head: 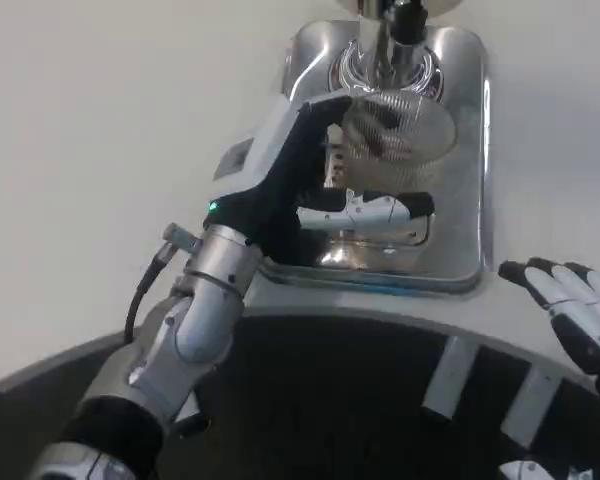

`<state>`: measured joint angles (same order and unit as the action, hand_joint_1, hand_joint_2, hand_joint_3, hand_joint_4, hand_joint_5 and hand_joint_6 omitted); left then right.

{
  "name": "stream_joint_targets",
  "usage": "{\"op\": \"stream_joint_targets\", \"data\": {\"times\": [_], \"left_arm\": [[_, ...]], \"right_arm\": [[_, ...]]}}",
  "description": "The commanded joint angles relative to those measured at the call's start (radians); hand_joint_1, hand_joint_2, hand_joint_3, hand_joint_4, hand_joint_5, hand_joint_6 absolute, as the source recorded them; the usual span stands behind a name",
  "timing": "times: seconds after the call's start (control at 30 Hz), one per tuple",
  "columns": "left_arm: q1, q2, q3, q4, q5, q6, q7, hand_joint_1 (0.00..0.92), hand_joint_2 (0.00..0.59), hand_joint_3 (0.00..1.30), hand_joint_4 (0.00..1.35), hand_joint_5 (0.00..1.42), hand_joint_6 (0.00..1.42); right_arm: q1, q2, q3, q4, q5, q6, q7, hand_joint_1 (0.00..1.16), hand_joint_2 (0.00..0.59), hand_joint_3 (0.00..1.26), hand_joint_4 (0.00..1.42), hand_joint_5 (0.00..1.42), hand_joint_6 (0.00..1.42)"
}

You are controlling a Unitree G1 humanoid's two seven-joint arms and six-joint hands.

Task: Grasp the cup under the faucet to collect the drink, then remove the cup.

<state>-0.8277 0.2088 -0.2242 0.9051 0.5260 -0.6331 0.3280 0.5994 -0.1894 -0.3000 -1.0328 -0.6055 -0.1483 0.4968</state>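
Dark slots (336,167) show in the steel drip tray beside the cup (398,135), so I should expect to find a slotted grate underneath when I lift the cup.
A clear ribbed plastic cup (395,135) stands on the shiny steel drip tray (460,150), right below the dark faucet spout (400,25). My left hand (300,175) reaches over the tray from the left and holds the cup, its fingers wrapped around the cup's side and a thumb lying across the front below it. Any liquid inside the cup is too hard to make out. My right hand (575,305) hovers at the right edge above the white table, fingers spread, holding nothing, its fingertips close beside the tray's right edge.
The steel tray has a raised rim on all sides and the faucet post rises at its far end. White table (100,150) lies open to the left. A dark curved body edge (360,400) fills the bottom.
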Motion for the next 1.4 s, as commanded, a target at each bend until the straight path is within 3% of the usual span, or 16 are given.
{"op": "stream_joint_targets", "data": {"times": [0.03,0.13,0.2,0.37,0.47,0.8,1.0,1.1,1.27,1.4], "left_arm": [[-0.037,-0.01,-0.023,0.029,0.026,-0.04,0.078,0.669,0.107,1.09,1.05,1.36,1.42],[-0.043,-0.021,-0.016,0.055,0.008,-0.032,0.083,0.662,0.105,1.06,1.05,1.35,1.42],[-0.049,-0.021,-0.012,0.074,0.0,-0.031,0.084,0.66,0.104,0.93,1.01,1.27,1.42],[-0.055,-0.013,-0.012,0.093,-0.014,-0.037,0.068,0.608,0.098,0.44,0.49,0.92,1.16],[-0.056,-0.006,-0.021,0.098,-0.015,-0.043,0.057,0.586,0.093,0.28,0.27,0.72,0.93],[0.007,0.02,-0.015,0.033,-0.031,-0.057,0.043,0.53,0.081,0.14,0.03,0.36,0.36],[0.086,0.056,0.023,-0.09,-0.075,-0.036,0.014,0.404,0.066,0.06,0.0,0.25,0.22],[0.153,0.061,0.07,-0.2,-0.167,-0.003,-0.065,0.374,0.094,0.03,0.0,0.21,0.19],[0.307,0.071,0.144,-0.548,-0.348,0.112,-0.238,0.208,0.147,0.0,0.0,0.09,0.09],[0.353,0.097,0.189,-0.753,-0.457,0.284,-0.371,0.137,0.196,0.0,0.0,0.04,0.03]], "right_arm": [[0.002,0.012,0.026,-0.014,-0.017,0.014,0.0,0.63,0.346,0.09,0.04,0.01,0.07],[0.002,0.016,0.033,-0.014,-0.024,0.017,-0.002,0.63,0.349,0.09,0.04,0.02,0.07],[0.009,0.022,0.026,-0.014,-0.02,0.011,-0.004,0.63,0.349,0.09,0.04,0.02,0.07],[0.02,0.034,0.02,-0.014,-0.002,0.021,-0.004,0.63,0.346,0.09,0.04,0.02,0.07],[0.017,0.036,0.019,-0.014,0.003,0.027,-0.004,0.65,0.336,0.08,0.03,0.02,0.07],[-0.015,0.016,0.04,-0.014,0.003,0.075,0.006,0.69,0.354,0.09,0.03,0.02,0.07],[-0.037,0.0,0.048,-0.014,0.01,0.105,0.006,0.69,0.354,0.09,0.04,0.02,0.07],[-0.046,-0.006,0.05,-0.014,0.015,0.118,0.002,0.7,0.346,0.09,0.04,0.03,0.07],[-0.056,-0.017,0.058,-0.014,0.018,0.141,-0.005,0.68,0.317,0.09,0.04,0.03,0.07],[-0.057,-0.018,0.065,-0.014,0.016,0.144,-0.009,0.68,0.314,0.09,0.04,0.03,0.07]]}}
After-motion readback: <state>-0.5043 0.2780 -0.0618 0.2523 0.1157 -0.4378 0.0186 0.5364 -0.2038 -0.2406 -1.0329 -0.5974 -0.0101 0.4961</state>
